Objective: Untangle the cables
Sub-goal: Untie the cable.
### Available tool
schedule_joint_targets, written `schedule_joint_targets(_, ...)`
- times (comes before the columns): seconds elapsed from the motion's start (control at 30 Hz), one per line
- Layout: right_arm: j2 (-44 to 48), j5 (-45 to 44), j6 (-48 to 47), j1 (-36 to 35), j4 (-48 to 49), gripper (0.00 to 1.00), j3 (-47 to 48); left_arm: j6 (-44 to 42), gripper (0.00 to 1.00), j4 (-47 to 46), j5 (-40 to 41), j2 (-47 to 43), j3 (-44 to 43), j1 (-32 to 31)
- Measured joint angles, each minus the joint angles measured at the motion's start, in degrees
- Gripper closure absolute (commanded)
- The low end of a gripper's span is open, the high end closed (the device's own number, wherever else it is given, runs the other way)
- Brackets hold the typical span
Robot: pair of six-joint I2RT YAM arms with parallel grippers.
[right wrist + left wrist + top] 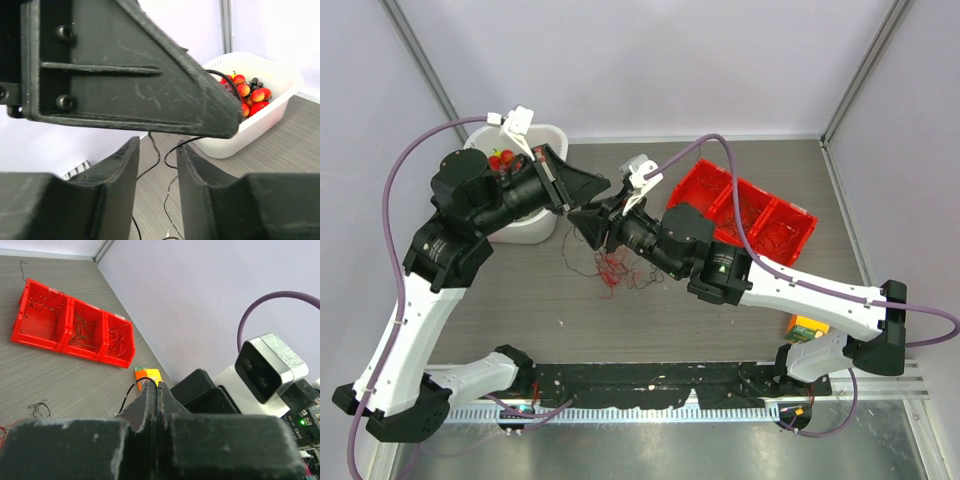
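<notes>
The black wire (133, 385) is held by my left gripper high above the tangle, so my right gripper should take the hanging part of the wire (166, 158) to free my left gripper to grip it lower down.
The cables (613, 266) are a small tangle of thin red and dark wires on the table, below both grippers. My left gripper (592, 186) is shut on a thin black wire (131, 390) that loops out of its tips (156, 385) and hangs toward the table. My right gripper (580, 222) sits just under the left one, pointing left. It is open (157, 147), with black strands (167, 150) running through the gap between its fingers. One strand touches the right finger's tip (186, 146). The left gripper's finger (125, 75) fills the top of the right wrist view.
A white tub (525, 225) (272, 117) holding small red fruit stands behind the left arm. A red three-compartment bin (750, 212) (70, 325) with loose wires is at the back right. An orange-yellow object (807, 328) (148, 375) lies near the right arm's base. A loose dark wire scrap (39, 409) lies on the table.
</notes>
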State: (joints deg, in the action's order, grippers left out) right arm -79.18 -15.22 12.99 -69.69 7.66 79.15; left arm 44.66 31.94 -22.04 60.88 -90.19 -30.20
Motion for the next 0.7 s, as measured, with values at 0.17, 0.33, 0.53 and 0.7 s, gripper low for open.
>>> schedule_joint_targets(0.17, 0.02, -1.68, 0.74, 0.00, 0.09, 0.99, 0.02, 0.48, 1.00, -0.61, 0.17, -0.26, 0.33, 0.00)
schedule_joint_targets(0.33, 0.02, -1.57, 2.97, -0.11, 0.81, 0.99, -0.09, 1.46, 0.66, -1.81, 0.42, -0.83, 1.11, 0.00)
schedule_joint_targets(0.53, 0.98, 2.36, 9.29, 2.75, 2.62, 0.99, -3.39, -1.27, 0.18, 0.31, 1.18, -2.16, 1.18, 0.00)
schedule_joint_targets(0.7, 4.39, 9.94, 16.09, 10.01, 2.56, 0.99, -8.04, -6.82, 0.00, 3.58, 3.08, -9.27, 5.46, 0.00)
